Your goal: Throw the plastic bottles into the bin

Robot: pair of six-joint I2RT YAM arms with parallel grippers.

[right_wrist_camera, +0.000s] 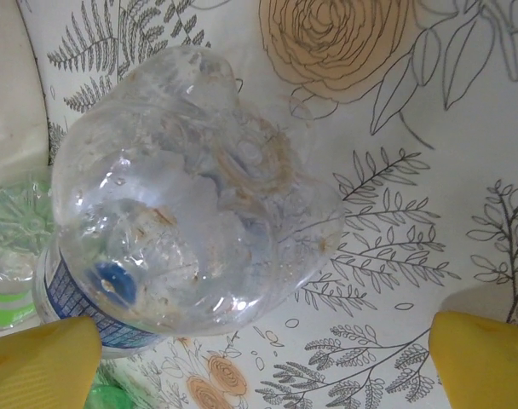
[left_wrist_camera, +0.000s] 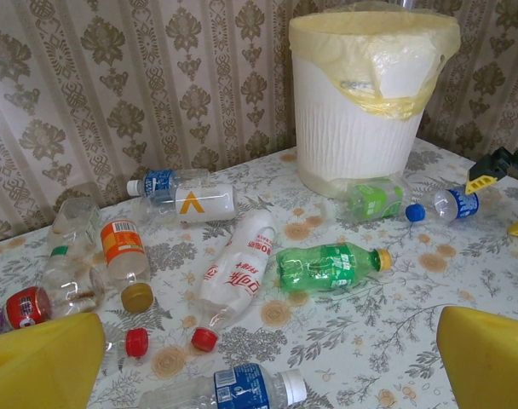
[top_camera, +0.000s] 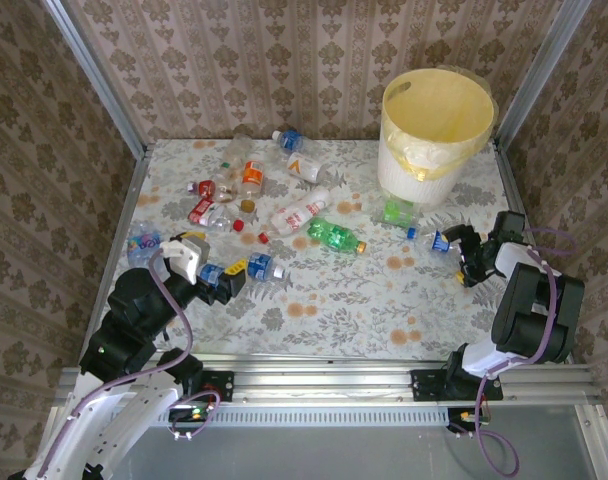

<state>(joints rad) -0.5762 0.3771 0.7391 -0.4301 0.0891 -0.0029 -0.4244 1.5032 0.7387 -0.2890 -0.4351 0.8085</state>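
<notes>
The clear bottle's base [right_wrist_camera: 195, 204] points end-on at my right gripper, so I should pull back, go up and come over its blue label [top_camera: 440, 242] from above.
Several plastic bottles lie across the flowered table. The bin [top_camera: 439, 125], pale yellow with a liner, stands at the back right, also the bin [left_wrist_camera: 361, 102]. My left gripper [top_camera: 232, 282] is open high at the near left, its yellow fingers [left_wrist_camera: 46, 366] wide apart above a clear blue-label bottle [left_wrist_camera: 238, 388], not touching it. A green bottle [left_wrist_camera: 331, 264] and a red-lettered clear one [left_wrist_camera: 242, 264] lie beyond. My right gripper [top_camera: 466, 255] is open next to a crushed clear bottle [right_wrist_camera: 191, 187] with a blue cap [top_camera: 439, 240]; it lies between the fingers [right_wrist_camera: 37, 366].
Patterned walls and metal posts close the table on three sides. More bottles cluster at the back left [top_camera: 234, 180]. A small light-green bottle [top_camera: 399, 212] lies against the bin's foot. The near middle of the tablecloth [top_camera: 364, 310] is bare.
</notes>
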